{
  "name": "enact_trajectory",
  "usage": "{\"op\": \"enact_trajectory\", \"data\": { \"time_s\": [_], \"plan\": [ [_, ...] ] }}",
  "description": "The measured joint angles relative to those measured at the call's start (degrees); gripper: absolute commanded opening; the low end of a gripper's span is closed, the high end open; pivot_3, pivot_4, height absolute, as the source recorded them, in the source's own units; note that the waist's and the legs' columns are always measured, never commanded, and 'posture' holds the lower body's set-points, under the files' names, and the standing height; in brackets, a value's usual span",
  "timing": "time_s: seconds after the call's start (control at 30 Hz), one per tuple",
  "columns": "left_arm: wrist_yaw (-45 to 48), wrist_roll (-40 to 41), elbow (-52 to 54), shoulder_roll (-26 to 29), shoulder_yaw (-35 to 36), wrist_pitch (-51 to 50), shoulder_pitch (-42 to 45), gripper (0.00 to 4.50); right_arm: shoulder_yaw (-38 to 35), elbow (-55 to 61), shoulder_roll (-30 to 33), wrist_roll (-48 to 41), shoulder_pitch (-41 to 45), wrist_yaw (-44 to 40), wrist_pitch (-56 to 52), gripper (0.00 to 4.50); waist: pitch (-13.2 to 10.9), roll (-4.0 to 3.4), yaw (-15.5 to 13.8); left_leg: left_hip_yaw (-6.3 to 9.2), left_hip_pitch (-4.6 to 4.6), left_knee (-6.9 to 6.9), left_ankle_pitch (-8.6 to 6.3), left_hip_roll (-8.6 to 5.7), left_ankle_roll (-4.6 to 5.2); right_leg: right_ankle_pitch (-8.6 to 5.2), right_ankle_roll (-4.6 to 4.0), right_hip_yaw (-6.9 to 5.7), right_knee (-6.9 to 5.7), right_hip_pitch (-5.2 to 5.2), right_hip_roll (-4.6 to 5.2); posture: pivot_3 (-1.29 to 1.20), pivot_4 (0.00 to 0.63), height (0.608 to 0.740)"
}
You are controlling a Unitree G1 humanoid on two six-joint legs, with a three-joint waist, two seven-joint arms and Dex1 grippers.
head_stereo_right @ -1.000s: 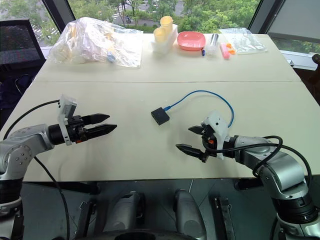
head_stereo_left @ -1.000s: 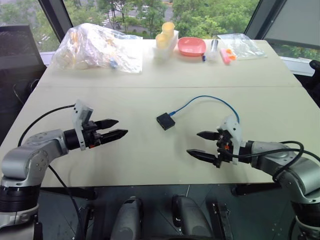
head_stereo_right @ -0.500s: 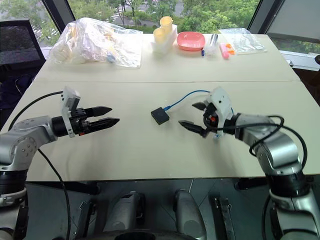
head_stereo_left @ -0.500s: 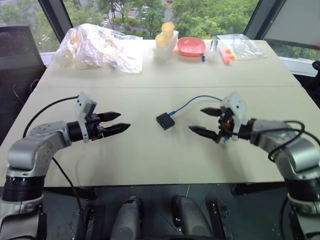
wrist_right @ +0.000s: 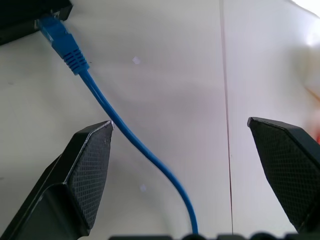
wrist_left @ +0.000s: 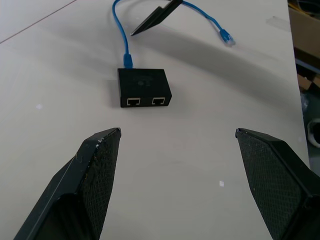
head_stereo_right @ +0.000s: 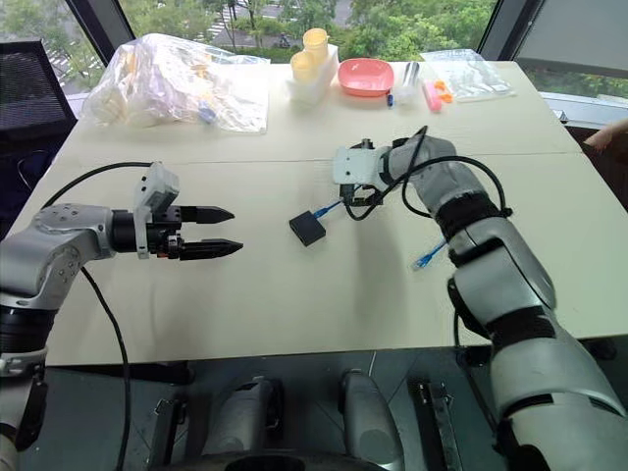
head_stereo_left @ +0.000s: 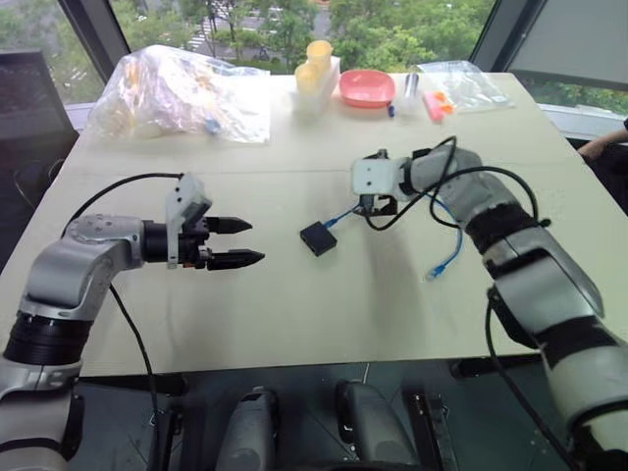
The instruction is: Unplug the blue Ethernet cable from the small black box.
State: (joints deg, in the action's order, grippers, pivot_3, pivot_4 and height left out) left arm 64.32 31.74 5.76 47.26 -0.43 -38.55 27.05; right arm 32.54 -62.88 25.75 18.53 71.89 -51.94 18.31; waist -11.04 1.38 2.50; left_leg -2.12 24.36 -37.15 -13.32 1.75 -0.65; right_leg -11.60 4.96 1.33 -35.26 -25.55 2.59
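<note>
The small black box (head_stereo_left: 317, 238) should rise together with the blue Ethernet cable when I lift the cable, because the cable's plug (head_stereo_left: 332, 223) is deep in the port.
The small black box (head_stereo_left: 316, 237) lies flat near the table's middle, with two empty ports (wrist_left: 145, 101) facing my left gripper. The blue Ethernet cable (head_stereo_left: 449, 240) is plugged into the box's far side (wrist_right: 54, 29). It runs back under my right gripper and loops round to a free plug (head_stereo_left: 433, 274). My right gripper (head_stereo_left: 378, 204) hovers just behind the box, open wide, and the cable (wrist_right: 125, 135) passes between its fingers (wrist_right: 87, 165). My left gripper (head_stereo_left: 253, 242) is open to the left of the box and points at it across a gap.
Along the far edge stand a clear plastic bag (head_stereo_left: 177, 93) of items, yellow cups (head_stereo_left: 316, 64), a pink bowl (head_stereo_left: 368, 88) and another clear bag (head_stereo_left: 456, 83). A seam (head_stereo_left: 245, 169) crosses the table behind the box. A person's hand (head_stereo_right: 608, 132) shows at the right edge.
My right gripper has swung forward and left from the near right of the table to over the cable behind the box, rolling as it went. The left gripper has rolled but hardly shifted.
</note>
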Motion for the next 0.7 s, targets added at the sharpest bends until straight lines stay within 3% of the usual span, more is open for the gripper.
{"op": "enact_trajectory", "data": {
  "time_s": [0.2, 0.4, 0.5, 0.7],
  "plan": [
    [-4.67, 1.20, 7.37, -0.32, 3.98, -1.17, -8.63, 3.84, 1.68, -9.13, -5.46, 5.46, 4.67, -4.56, 7.41, 4.50, -0.01, -0.02, 0.16, -0.01, -0.08, -0.02, 0.01, 0.02, -0.03, 0.00, 0.00, 0.01, -0.05, 0.01, 0.04, 0.00, 0.150, 0.740],
    [-9.38, 1.49, 10.29, -1.32, 5.95, -1.81, -10.97, 3.84, 5.65, -13.59, -10.73, 13.94, 8.78, -0.43, 10.40, 4.50, 0.02, 0.03, 0.29, -0.02, -0.68, -0.01, 0.10, 0.06, -0.18, -0.14, -0.28, 0.02, -0.39, 0.34, -0.03, 0.00, 0.150, 0.740],
    [-11.80, 1.49, 12.00, -1.90, 6.92, -2.09, -11.78, 3.86, 7.83, -14.65, -13.35, 18.02, 9.74, 2.06, 10.91, 3.60, 0.06, 0.09, 0.91, -0.05, -1.16, 0.02, 0.10, 0.07, -0.19, -0.29, -0.53, 0.06, -0.52, 0.73, -0.03, 0.00, 0.150, 0.740],
    [-16.32, 1.55, 15.82, -2.74, 9.95, -2.65, -17.70, 3.86, 8.12, -15.98, -15.44, 20.72, 8.48, 2.04, 9.45, 0.51, 0.15, 0.24, 1.80, 0.09, -1.95, 0.12, 0.09, 0.13, -0.20, -0.42, -0.75, 0.14, -0.85, 1.20, -0.06, 0.00, 0.150, 0.740]
  ]
}}
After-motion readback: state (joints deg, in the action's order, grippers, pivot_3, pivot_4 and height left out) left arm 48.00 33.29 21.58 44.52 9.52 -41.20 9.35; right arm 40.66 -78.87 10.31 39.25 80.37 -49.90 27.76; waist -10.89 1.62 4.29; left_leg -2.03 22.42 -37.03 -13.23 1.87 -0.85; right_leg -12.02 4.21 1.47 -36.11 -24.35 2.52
